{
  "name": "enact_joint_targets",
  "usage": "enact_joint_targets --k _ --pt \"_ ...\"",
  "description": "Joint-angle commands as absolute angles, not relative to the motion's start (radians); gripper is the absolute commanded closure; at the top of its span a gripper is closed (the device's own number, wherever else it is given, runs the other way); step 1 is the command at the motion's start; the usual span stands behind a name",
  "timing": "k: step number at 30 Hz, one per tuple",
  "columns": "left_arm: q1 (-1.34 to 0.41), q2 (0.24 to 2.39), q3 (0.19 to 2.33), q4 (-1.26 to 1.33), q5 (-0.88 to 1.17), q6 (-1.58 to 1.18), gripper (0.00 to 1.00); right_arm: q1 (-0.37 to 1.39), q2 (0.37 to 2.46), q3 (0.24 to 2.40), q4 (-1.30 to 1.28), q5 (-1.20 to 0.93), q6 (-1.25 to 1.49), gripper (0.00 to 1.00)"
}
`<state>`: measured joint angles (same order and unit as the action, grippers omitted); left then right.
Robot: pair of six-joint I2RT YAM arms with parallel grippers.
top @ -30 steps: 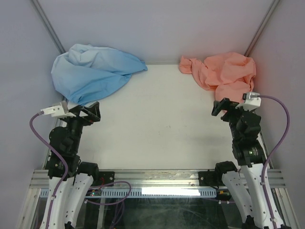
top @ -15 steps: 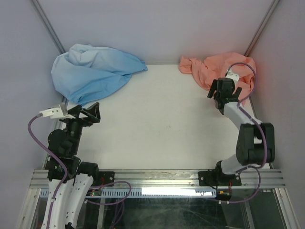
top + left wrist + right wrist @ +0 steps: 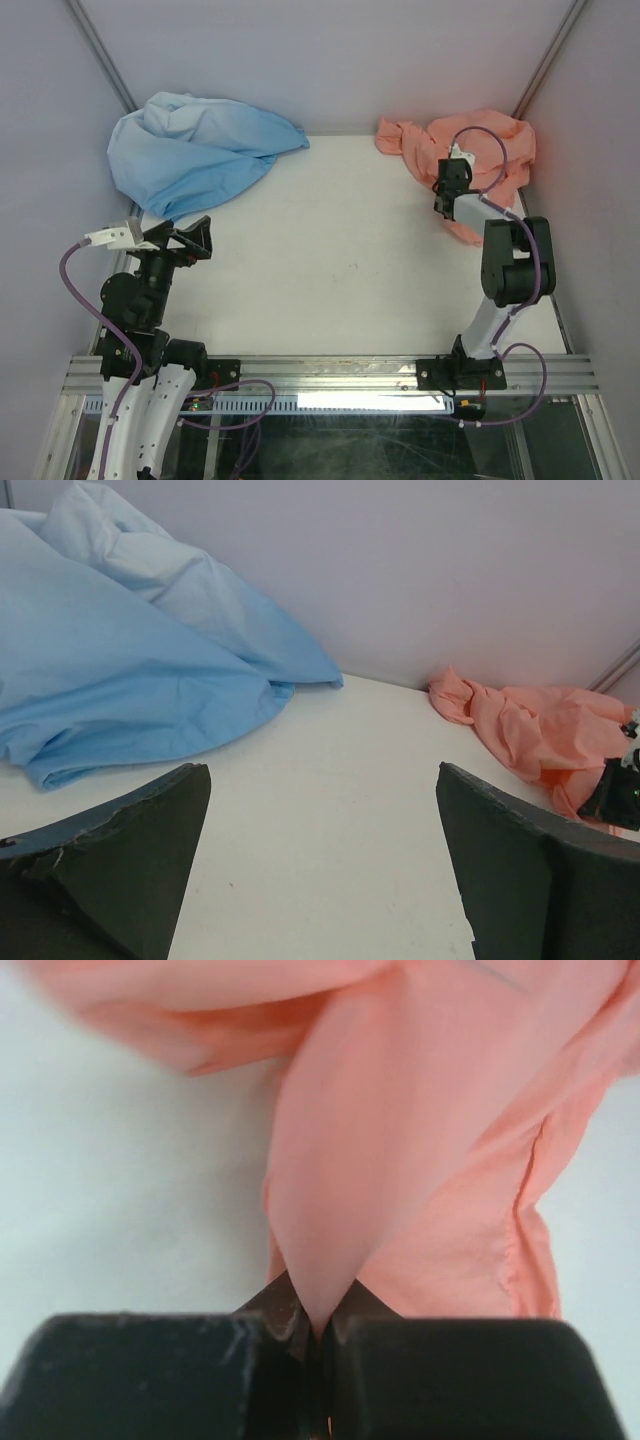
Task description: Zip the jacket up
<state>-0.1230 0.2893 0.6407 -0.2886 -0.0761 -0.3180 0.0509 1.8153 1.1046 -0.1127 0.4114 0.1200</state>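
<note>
I should drag the salmon-pink jacket to the table's middle (image 3: 325,235) with my right gripper before both grippers spread it, because it lies crumpled in the corner (image 3: 488,124), far from my left gripper.
The salmon-pink jacket (image 3: 480,145) lies crumpled in the table's far right corner; its zip does not show. My right gripper (image 3: 445,192) reaches onto its near left edge and is shut on a fold of the pink fabric (image 3: 340,1180), which rises in a taut cone from between the jaws (image 3: 318,1332). In the left wrist view the jacket (image 3: 540,730) sits at the right, far off. My left gripper (image 3: 190,238) hovers open over the table's near left, nothing between its fingers (image 3: 110,870).
A light blue garment (image 3: 190,150) is heaped in the far left corner, just beyond the left gripper. Grey walls close in the back and both sides. The white table (image 3: 330,260) lies between the two garments.
The right arm has stretched from the near right out to the jacket and its jaws have closed on a fold of the fabric. The left arm has not moved.
</note>
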Motion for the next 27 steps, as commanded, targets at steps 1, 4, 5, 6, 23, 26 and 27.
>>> enact_joint_targets --k 1,4,5,6,23,26,27 --pt "-0.120 0.276 0.640 -0.232 -0.032 -0.306 0.01 0.229 1.595 1.148 -0.183 0.244 0.136 1.00" --pt "-0.120 0.274 0.636 -0.220 -0.003 -0.307 0.01 0.390 1.494 1.180 -0.231 0.150 0.175 1.00" --pt "-0.120 0.275 0.635 -0.219 0.005 -0.307 0.01 0.456 1.483 1.205 -0.246 0.129 0.179 1.00" --pt "-0.121 0.275 0.635 -0.217 0.012 -0.307 0.01 0.521 1.475 1.240 -0.265 0.118 0.183 1.00" --pt "-0.120 0.379 0.657 -0.207 0.185 -0.311 0.01 0.914 1.467 1.696 -0.350 0.209 0.000 1.00" --pt "-0.119 0.405 0.662 -0.204 0.223 -0.329 0.01 0.853 1.422 1.710 -0.359 0.276 -0.016 1.00" --pt "-0.120 0.422 0.665 -0.203 0.246 -0.339 0.01 0.832 1.404 1.710 -0.358 0.278 -0.019 1.00"
